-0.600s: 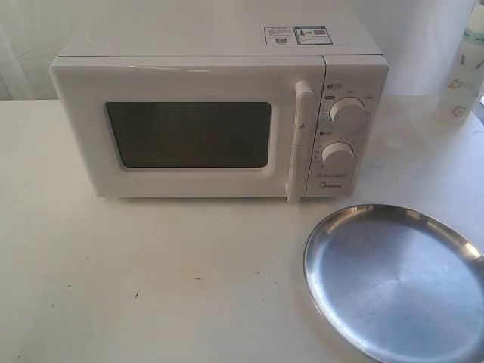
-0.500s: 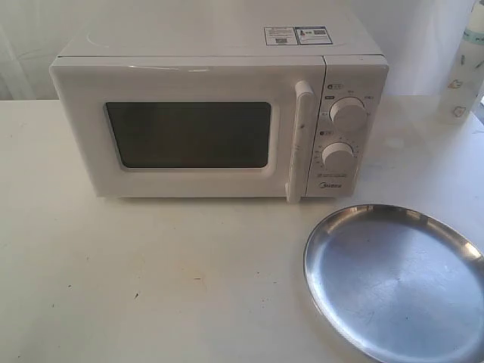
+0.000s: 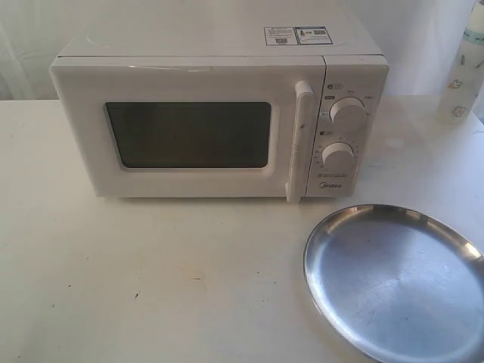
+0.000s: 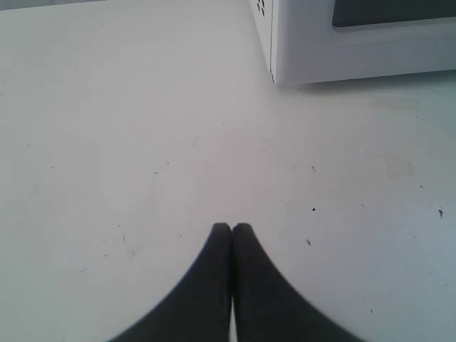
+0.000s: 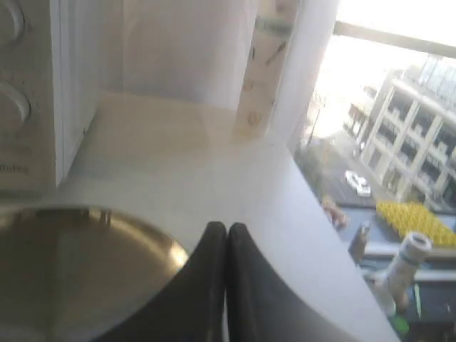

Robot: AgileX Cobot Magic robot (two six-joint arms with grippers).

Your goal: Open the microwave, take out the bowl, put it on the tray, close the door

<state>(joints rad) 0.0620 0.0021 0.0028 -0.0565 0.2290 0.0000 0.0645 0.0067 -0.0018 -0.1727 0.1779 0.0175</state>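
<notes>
I should turn my right gripper toward the microwave's bar handle (image 3: 300, 142) and open the microwave from the dial side, because the gripper is pointing past the microwave toward the pale bottle (image 5: 265, 75).
The white microwave (image 3: 219, 113) stands at the back of the table with its door (image 3: 189, 132) closed and the tall bar handle (image 3: 299, 140) beside the two dials. The bowl is hidden. The silver tray (image 3: 397, 280) lies empty at the front right. Neither arm shows in the exterior view. My left gripper (image 4: 231, 228) is shut over bare table, with the microwave's lower corner (image 4: 285, 50) some way ahead of it. My right gripper (image 5: 226, 228) is shut, hovering by the rim of the tray (image 5: 78, 263), with the microwave's dial side (image 5: 28, 100) ahead.
A pale patterned column (image 3: 465, 64) stands at the back right near the table edge, also seen in the right wrist view. The table's right edge (image 5: 335, 235) drops off to a window.
</notes>
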